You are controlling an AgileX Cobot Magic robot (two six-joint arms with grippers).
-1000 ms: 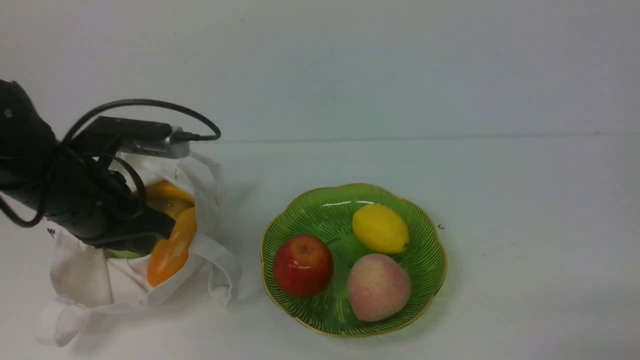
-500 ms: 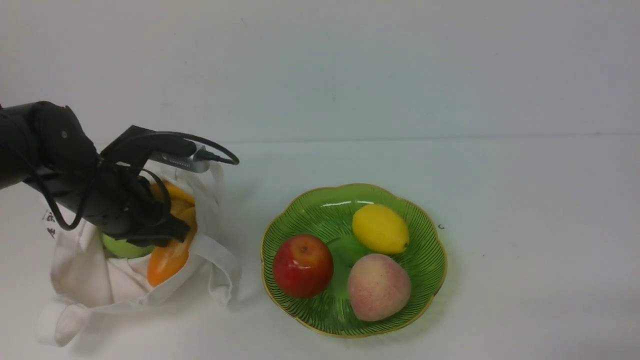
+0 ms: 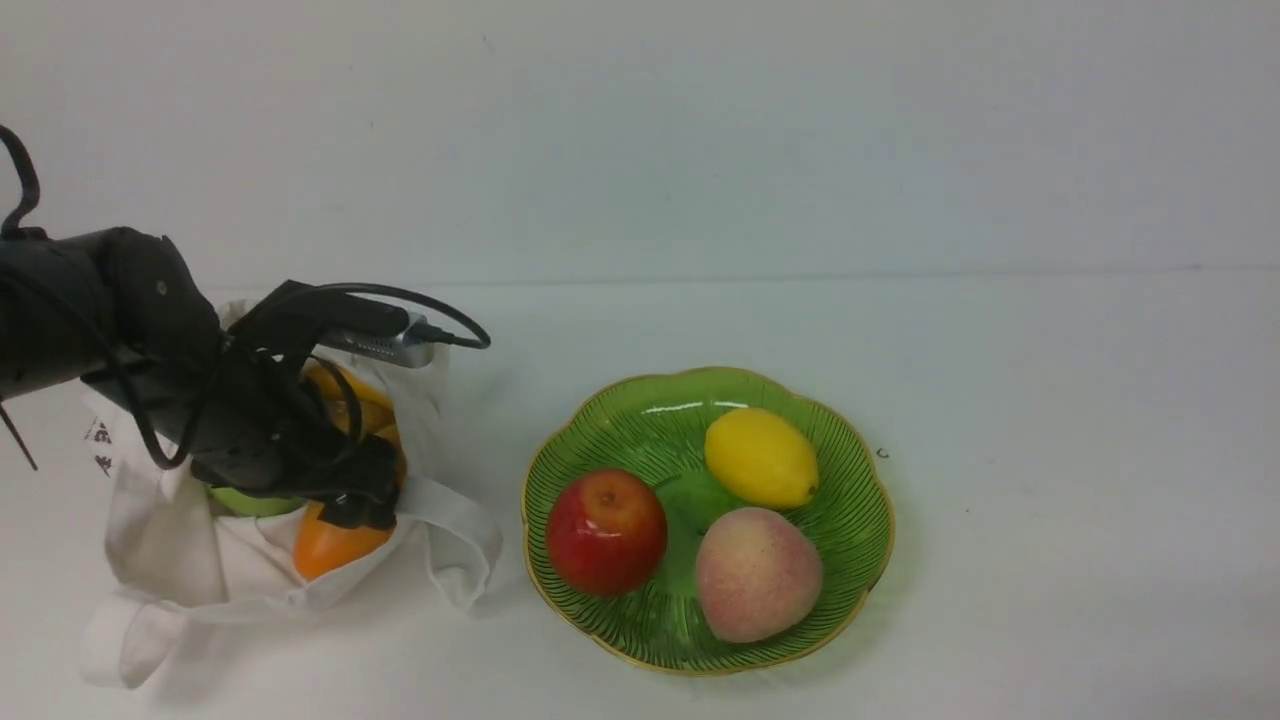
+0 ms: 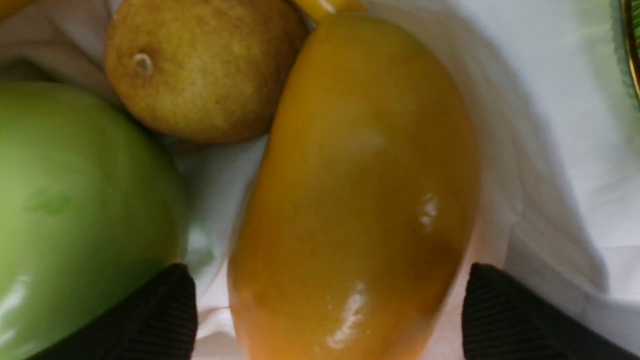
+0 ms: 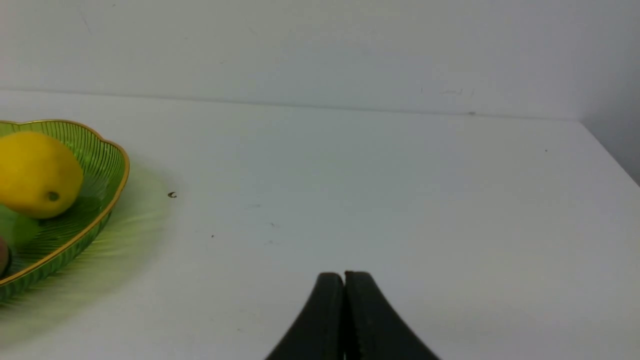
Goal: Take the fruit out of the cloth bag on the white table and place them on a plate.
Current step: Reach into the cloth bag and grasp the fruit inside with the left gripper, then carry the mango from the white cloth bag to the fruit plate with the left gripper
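Note:
The gap (image 3: 686, 480) between the red apple and the lemon (image 3: 762, 457) is narrow. The lemon will move aside when I lower the mango there.
The cloth bag (image 3: 180, 560) lies open at the left of the white table (image 3: 1050, 400). In it are an orange mango (image 3: 330, 545), a green apple (image 3: 245, 500) and a yellow-orange curved fruit (image 3: 345, 385). My left gripper (image 3: 360, 490) is open inside the bag mouth. In the left wrist view its fingers (image 4: 165, 310) stand on either side of the mango (image 4: 360, 175), with the apple (image 4: 75, 210) and a small brownish-yellow fruit (image 4: 200, 70) beside it. The green plate (image 3: 620, 430) sits right of the bag. My right gripper (image 5: 344, 275) is shut and empty above bare table.
The plate holds a red apple (image 3: 605, 532), a lemon (image 3: 760, 457) and a peach (image 3: 757, 572). A bag strap (image 3: 460, 520) lies between bag and plate. The right wrist view shows the plate's rim (image 5: 107, 170), the lemon (image 5: 37, 175) and the table's far right edge (image 5: 607, 150).
My left arm has moved down and to the right into the bag, bringing the open fingers around the mango. The bag's strap has shifted a little toward the plate.

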